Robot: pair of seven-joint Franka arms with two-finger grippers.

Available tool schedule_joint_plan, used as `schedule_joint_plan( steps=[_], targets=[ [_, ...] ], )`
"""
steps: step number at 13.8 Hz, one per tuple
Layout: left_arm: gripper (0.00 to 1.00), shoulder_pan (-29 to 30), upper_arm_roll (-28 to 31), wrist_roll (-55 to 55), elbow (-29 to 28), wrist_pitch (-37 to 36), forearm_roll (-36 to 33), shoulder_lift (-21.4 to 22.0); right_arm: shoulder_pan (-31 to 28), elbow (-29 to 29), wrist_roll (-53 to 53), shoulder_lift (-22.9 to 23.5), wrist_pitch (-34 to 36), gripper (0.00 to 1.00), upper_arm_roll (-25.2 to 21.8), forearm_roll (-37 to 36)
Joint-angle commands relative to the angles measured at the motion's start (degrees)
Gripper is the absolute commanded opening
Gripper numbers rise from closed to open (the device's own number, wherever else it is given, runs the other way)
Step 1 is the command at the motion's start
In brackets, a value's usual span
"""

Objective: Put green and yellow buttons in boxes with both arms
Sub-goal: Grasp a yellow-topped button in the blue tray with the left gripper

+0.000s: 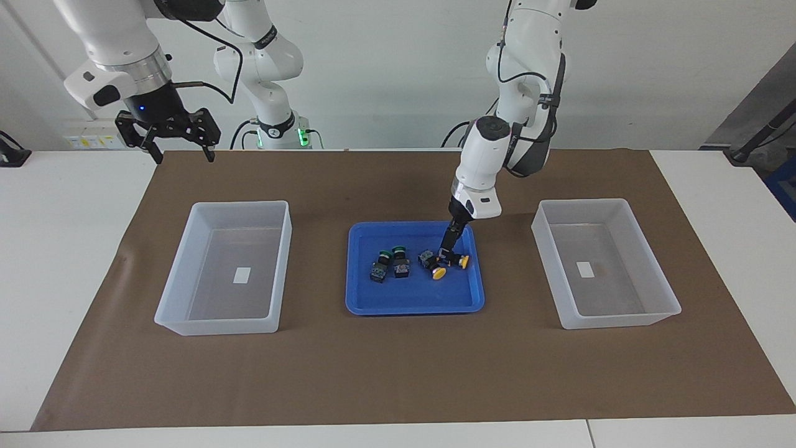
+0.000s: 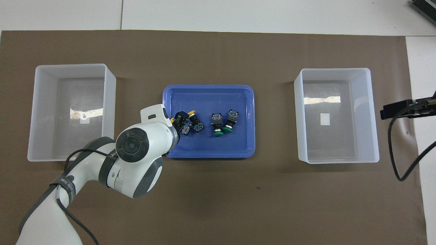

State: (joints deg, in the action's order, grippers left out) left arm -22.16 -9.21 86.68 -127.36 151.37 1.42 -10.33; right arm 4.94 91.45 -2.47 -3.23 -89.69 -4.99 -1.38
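The gripper's fingers are at the dark body of the yellow button point(image 1: 454, 261) nearer the tray's rim, and the button's cap point(image 1: 464, 262) is clear, so the robot's left gripper should keep going down until it closes there.
Two green buttons point(image 1: 390, 261) point(image 2: 223, 126) and two yellow buttons lie in the shallow blue tray point(image 1: 413, 307) point(image 2: 207, 154) at the middle of the mat. My left gripper point(image 1: 449, 251) point(image 2: 180, 119) is down in the tray at one yellow button point(image 1: 463, 261), which the overhead view mostly hides. The other yellow button point(image 1: 438, 271) point(image 2: 195, 119) lies right beside it. My right gripper point(image 1: 168, 138) is open and empty, and waits raised by the box at the right arm's end. One box point(image 1: 622, 318) point(image 2: 109, 98) stands toward the left arm's end, the other point(image 1: 214, 325) point(image 2: 299, 112) toward the right arm's end; both hold only a label.
A brown mat point(image 1: 398, 373) covers the white table. My right arm's white base with green lights point(image 1: 277, 93) stands at the robots' edge of the table. A black cable point(image 2: 395, 153) hangs from my right arm at the table's end.
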Motion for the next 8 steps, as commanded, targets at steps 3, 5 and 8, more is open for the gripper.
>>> schedule_joint_plan(
  steps=[3,5,8],
  targets=[
    [1.00,-1.0,1.1,4.0,-0.3,7.3,0.5,-4.1,-0.5,0.0,-1.2,-0.1,0.8,1.00,0.3,0.3],
    [1.00,-1.0,1.1,4.0,-0.3,7.9,0.5,-4.7,-0.5,0.0,-1.3,-0.1,0.8,1.00,0.3,0.4],
    [0.75,-1.1,1.1,4.1,-0.8,8.2,0.5,-5.9,-0.5,0.0,-1.2,-0.1,0.8,1.00,0.3,0.3]
  ],
)
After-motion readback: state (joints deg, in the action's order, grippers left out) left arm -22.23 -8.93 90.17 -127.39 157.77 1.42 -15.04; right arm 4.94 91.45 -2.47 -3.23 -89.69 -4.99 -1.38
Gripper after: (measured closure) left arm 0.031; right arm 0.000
